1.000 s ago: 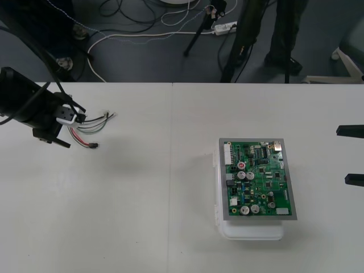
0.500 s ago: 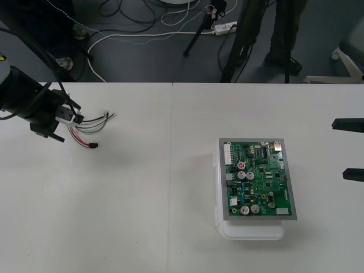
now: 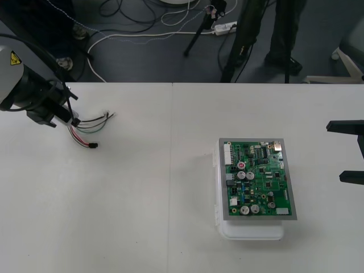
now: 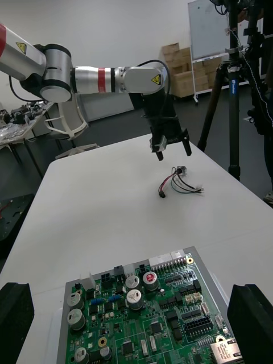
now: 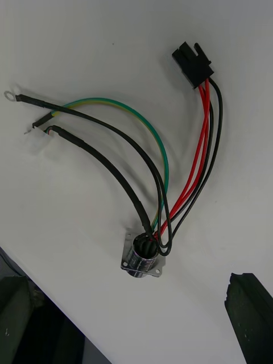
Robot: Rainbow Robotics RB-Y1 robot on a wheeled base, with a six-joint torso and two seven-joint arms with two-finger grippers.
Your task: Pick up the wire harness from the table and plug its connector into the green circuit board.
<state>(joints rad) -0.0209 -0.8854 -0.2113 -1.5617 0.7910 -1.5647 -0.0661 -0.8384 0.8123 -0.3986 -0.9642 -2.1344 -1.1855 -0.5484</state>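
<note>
I see wires leaving the round metal socket in smooth, wide arcs (image 5: 149, 127), so I expect the black plug (image 5: 193, 65) to come along, held out from the socket, when I carry it.
The wire harness (image 3: 88, 128) lies on the table at the far left, its black plug (image 3: 92, 145) toward the front. In the left wrist view its round metal socket (image 5: 142, 259) stands upright on its end, and red and black wires fan out to the plug (image 5: 192, 62). My left gripper (image 3: 61, 119) hovers over the socket end, open, with its fingers (image 5: 249, 318) far apart and nothing between them. The right wrist view shows the left gripper (image 4: 172, 149) just above the harness (image 4: 179, 183). The green circuit board (image 3: 259, 179) sits right of centre. My right gripper (image 3: 348, 152) waits open at the right edge.
The board rests on a white base (image 3: 253, 230). Bare table stretches between the harness and the board. The table's far edge runs just behind the left arm, with cables on the dark floor beyond.
My left arm has swung back and up toward the far left while the harness stayed where it lay. The right gripper has crept slightly inward from the right edge.
</note>
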